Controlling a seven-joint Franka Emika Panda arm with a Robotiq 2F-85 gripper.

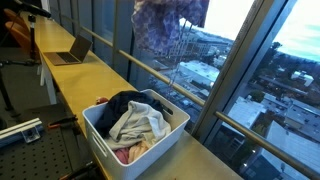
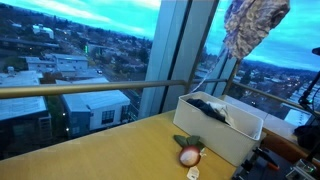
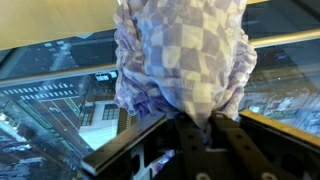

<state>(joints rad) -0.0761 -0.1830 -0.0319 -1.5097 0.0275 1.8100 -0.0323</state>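
Note:
My gripper holds the checked cloth high by the window, beyond the laundry basket, so it should return above the basket and lower the cloth onto the clothes.
My gripper is shut on a purple-and-white checked cloth, which hangs bunched from the fingers. In both exterior views the cloth hangs high in the air near the window, above and beyond a white laundry basket. The basket holds a pile of clothes, with a dark garment and a white one on top. The gripper itself is out of frame at the top of both exterior views.
The basket stands on a long wooden counter along a big window. An open laptop sits farther down it. A small red-and-green toy lies on the counter beside the basket. A metal rail runs along the glass.

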